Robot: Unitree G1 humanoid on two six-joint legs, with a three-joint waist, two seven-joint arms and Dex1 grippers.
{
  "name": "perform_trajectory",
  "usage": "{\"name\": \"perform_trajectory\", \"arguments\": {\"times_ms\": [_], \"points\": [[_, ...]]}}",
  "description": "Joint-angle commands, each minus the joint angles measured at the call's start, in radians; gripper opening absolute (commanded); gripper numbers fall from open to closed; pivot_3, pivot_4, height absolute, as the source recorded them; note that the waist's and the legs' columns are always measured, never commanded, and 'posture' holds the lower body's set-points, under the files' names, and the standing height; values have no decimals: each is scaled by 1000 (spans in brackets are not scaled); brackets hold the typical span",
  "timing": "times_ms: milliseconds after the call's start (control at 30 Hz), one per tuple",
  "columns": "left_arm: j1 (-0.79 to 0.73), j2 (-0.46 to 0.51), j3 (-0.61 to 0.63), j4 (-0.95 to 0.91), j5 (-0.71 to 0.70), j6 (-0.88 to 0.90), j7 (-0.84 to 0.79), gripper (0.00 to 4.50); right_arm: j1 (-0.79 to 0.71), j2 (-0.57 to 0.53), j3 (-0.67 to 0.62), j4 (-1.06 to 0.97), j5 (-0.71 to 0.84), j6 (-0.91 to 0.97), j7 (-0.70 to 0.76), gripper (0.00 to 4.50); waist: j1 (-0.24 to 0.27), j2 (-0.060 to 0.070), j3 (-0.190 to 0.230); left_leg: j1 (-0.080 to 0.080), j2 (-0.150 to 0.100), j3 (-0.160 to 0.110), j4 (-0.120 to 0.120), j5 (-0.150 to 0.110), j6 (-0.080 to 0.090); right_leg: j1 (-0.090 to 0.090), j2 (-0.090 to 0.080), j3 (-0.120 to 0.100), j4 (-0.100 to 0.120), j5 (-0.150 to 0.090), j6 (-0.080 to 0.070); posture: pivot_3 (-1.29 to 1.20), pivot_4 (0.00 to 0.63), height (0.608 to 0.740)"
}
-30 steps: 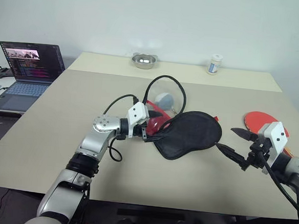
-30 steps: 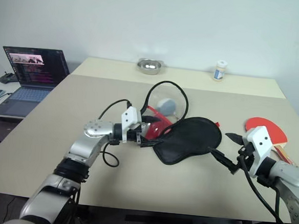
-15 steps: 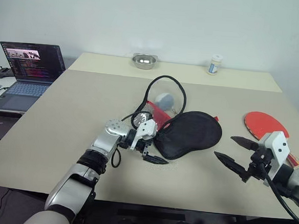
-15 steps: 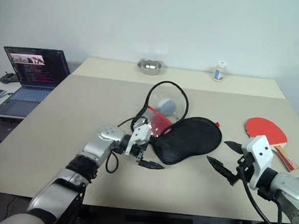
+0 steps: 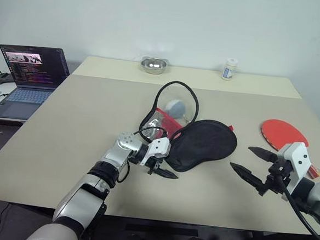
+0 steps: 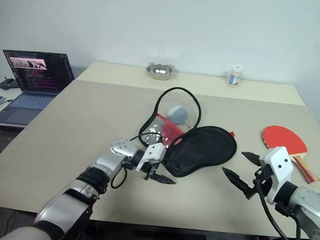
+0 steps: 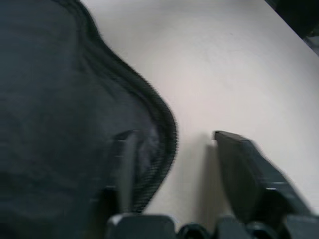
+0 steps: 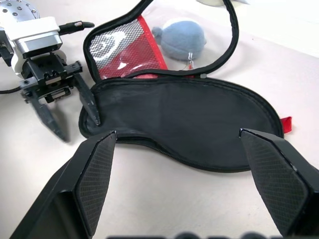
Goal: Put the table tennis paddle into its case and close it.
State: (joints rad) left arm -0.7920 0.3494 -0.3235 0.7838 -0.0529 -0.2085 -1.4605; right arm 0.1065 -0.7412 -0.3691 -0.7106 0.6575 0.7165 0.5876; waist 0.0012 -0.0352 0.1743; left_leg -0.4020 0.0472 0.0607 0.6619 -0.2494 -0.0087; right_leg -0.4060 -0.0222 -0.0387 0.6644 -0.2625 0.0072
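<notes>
The case's black side lies slanted with its narrow end toward my left gripper, so this gripper should pinch the zipper edge there and turn the case straight.
The case lies open mid-table, black side up, with its red mesh-pocket side and a standing zipper loop behind it. At the near left edge of the case sits my left gripper, low on the table. In the left wrist view its fingers are apart, one over the black fabric and one on the bare table, with the zipper edge between them. The table tennis paddle lies red face up at the right. Just in front of it my right gripper hovers open and empty, pointing at the case.
A grey-blue soft lump sits inside the zipper loop. A metal bowl and a small white bottle stand at the table's far edge. An open laptop rests on a side surface to the left.
My left gripper has dropped from the case's left edge down to its near edge on the table, and its fingers have drawn closer together. The right gripper has shifted a little toward the table's near edge.
</notes>
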Motion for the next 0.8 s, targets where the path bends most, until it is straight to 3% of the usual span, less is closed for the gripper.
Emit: {"name": "perform_trajectory", "arguments": {"times_ms": [33, 133, 167, 300, 533, 667, 800], "points": [[-11, -8, 24, 4, -7, 8, 11, 1126, -2, -1, -31, -3, -1, -25, -2, 4362, 0, 0, 0, 0, 0, 0, 0, 0, 0, 0, 0, 0, 0, 0, 0, 0, 150, 740], [-4, -23, 29, -15, -16, 35, 16, 146, -1, -7, -35, 3, -3, -28, 1, 4362, 0, 0, 0, 0, 0, 0, 0, 0, 0, 0, 0, 0, 0, 0, 0, 0, 150, 740], [1, -28, 31, -31, -23, 52, 14, 31, 0, -8, -37, 4, -5, -29, 2, 4362, 0, 0, 0, 0, 0, 0, 0, 0, 0, 0, 0, 0, 0, 0, 0, 0, 150, 740], [34, -43, 25, -138, -57, 183, 3, 31, 2, -16, -54, 7, -5, -28, 8, 4362, 0, 0, 0, 0, 0, 0, 0, 0, 0, 0, 0, 0, 0, 0, 0, 0, 150, 740], [63, -157, 15, -267, -58, 422, 156, 31, 9, -35, -94, 22, -8, -24, 21, 4362, 0, 0, 0, 0, 0, 0, 1, 0, 0, 0, 0, 0, 0, 0, 0, 0, 150, 740], [39, -211, 7, -261, -42, 453, 215, 31, 1, -41, -93, 22, -7, -18, 19, 4362, 0, 0, 0, 0, -1, -1, 1, 0, 0, 0, 0, 0, 1, 0, 0, 0, 150, 740], [28, -188, -1, -268, -36, 420, 194, 31, -2, -44, -97, 14, -2, -11, 14, 4362, -2, 0, 0, 0, -1, -1, 0, 0, 0, 0, 1, 0, 0, 0, 0, 0, 150, 740]]}}
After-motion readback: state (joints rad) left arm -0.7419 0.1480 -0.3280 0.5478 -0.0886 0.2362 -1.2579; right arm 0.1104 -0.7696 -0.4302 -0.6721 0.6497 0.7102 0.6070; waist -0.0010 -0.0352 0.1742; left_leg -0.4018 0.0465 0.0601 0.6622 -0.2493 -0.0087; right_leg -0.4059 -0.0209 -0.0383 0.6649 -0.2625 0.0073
